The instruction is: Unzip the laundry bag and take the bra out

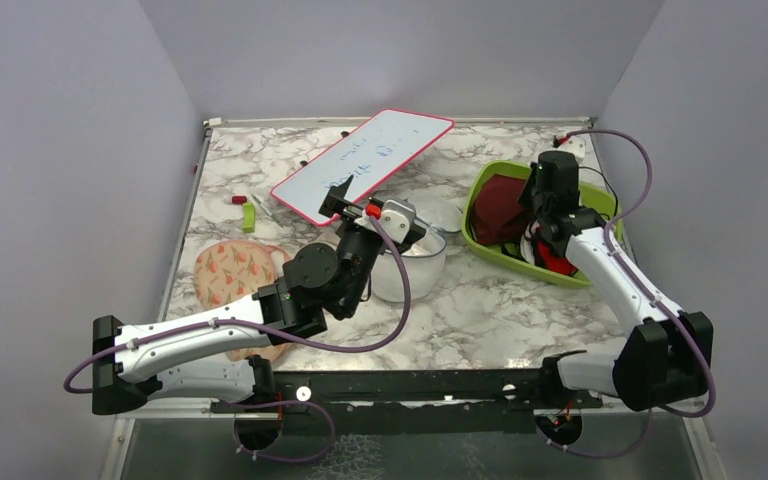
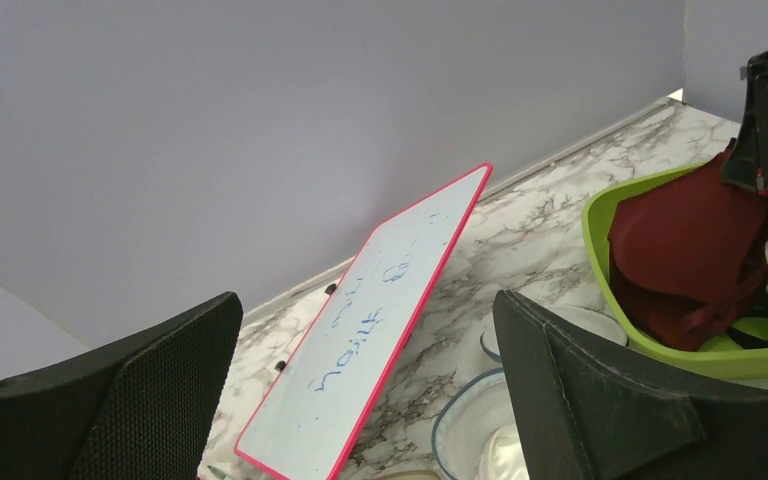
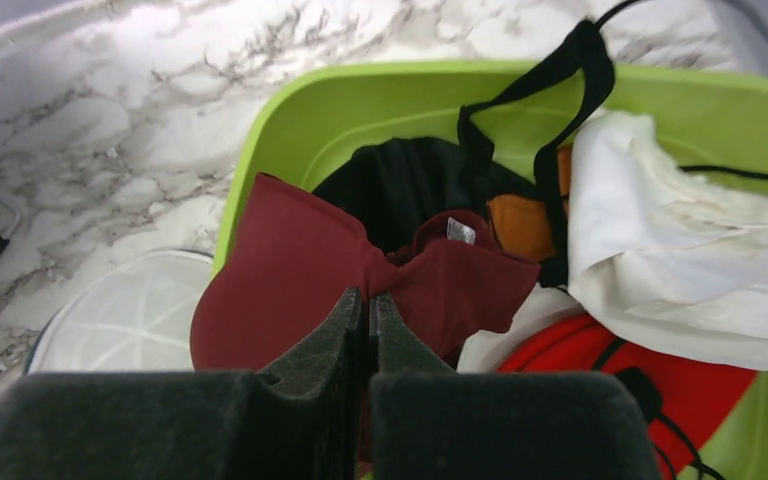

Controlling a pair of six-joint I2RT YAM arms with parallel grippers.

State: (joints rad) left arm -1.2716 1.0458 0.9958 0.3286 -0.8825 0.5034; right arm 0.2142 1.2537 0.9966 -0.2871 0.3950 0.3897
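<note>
The robot's right hand should go on lowering the dark maroon bra [image 1: 499,206], which hangs inside the green basket's rim, until it lies on the garments [image 1: 532,247], and then let go.
The white mesh laundry bag [image 1: 415,258] stands mid-table with its round zip-lined face open; it also shows in the left wrist view [image 2: 470,420] and the right wrist view [image 3: 125,320]. The dark maroon bra [image 1: 498,205] lies in the green basket [image 1: 487,250], outside the bag, and also shows in the left wrist view [image 2: 690,250]. My right gripper [image 3: 370,298] is over the basket, shut on the bra's [image 3: 290,270] middle. My left gripper [image 2: 365,300] is open and empty, hovering high above the bag's far-left side [image 1: 360,208].
A red-framed whiteboard [image 1: 365,160] lies tilted behind the bag. A peach floral pouch [image 1: 232,270] lies left of my left arm. A small green object [image 1: 248,217] sits near the left edge. White [image 3: 680,270], red [image 3: 660,390] and black [image 3: 410,180] garments fill the basket.
</note>
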